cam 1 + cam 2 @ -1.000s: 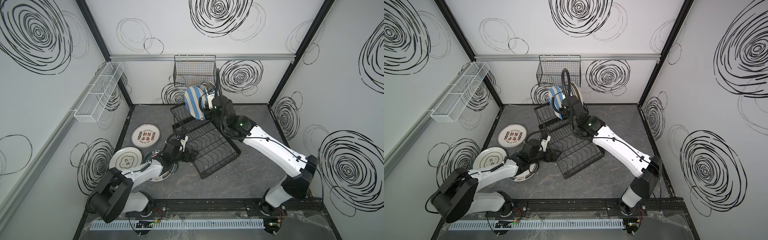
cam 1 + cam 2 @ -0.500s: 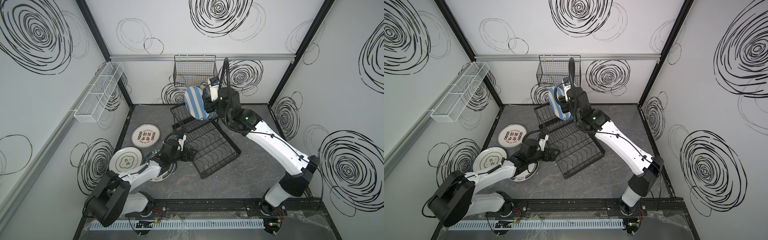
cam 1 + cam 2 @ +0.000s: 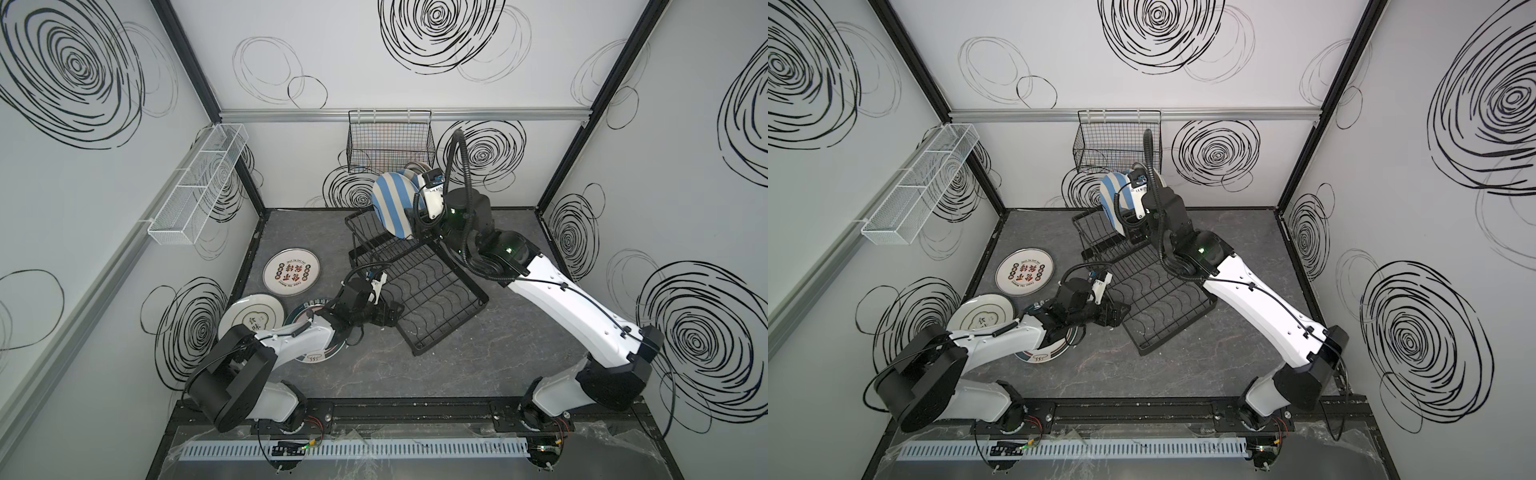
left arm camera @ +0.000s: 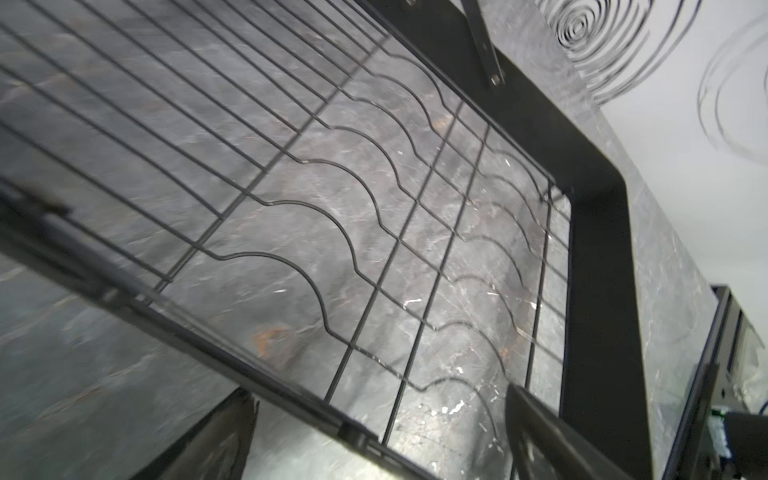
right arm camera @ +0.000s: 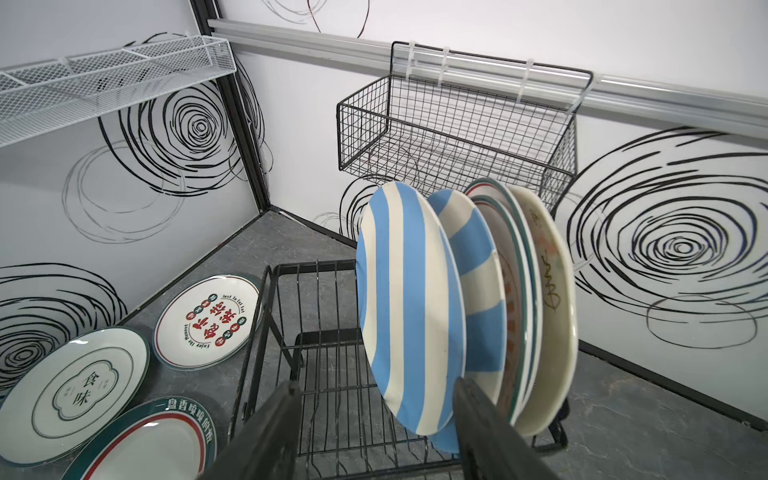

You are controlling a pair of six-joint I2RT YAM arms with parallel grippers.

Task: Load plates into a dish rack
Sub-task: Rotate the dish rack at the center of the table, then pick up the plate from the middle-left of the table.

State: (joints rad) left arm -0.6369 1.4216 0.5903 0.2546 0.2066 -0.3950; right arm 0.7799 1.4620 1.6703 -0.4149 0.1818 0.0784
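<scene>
My left arm is lying over the teal-rimmed plate (image 3: 318, 353). Next, my left gripper should move back toward the emblem plate (image 3: 252, 315) and make way for my right gripper.
The black dish rack (image 3: 436, 299) (image 3: 1163, 303) lies slantwise mid-table. Its raised upper basket holds several plates on edge: a blue-and-cream striped plate (image 5: 407, 311) (image 3: 392, 208) in front, a second striped plate (image 5: 473, 266), a teal-red rimmed plate (image 5: 513, 266) and a cream script plate (image 5: 552, 291). My right gripper (image 5: 376, 386) (image 3: 415, 220) stands open just before the front striped plate and holds nothing. My left gripper (image 4: 380, 395) (image 3: 390, 313) is open at the lower tray's rim (image 4: 594, 249), which runs between its jaws.
Three plates lie flat left of the rack: one with red-black characters (image 3: 291, 271), a white emblem plate (image 3: 252, 318) and a teal-rimmed plate (image 3: 318, 355) under my left arm. On the walls hang a black grid basket (image 3: 390, 141) and a white mesh basket (image 3: 199, 183).
My right gripper has opened and drawn back and upward from the front striped plate, which stays standing in the upper basket. The left arm has hardly moved.
</scene>
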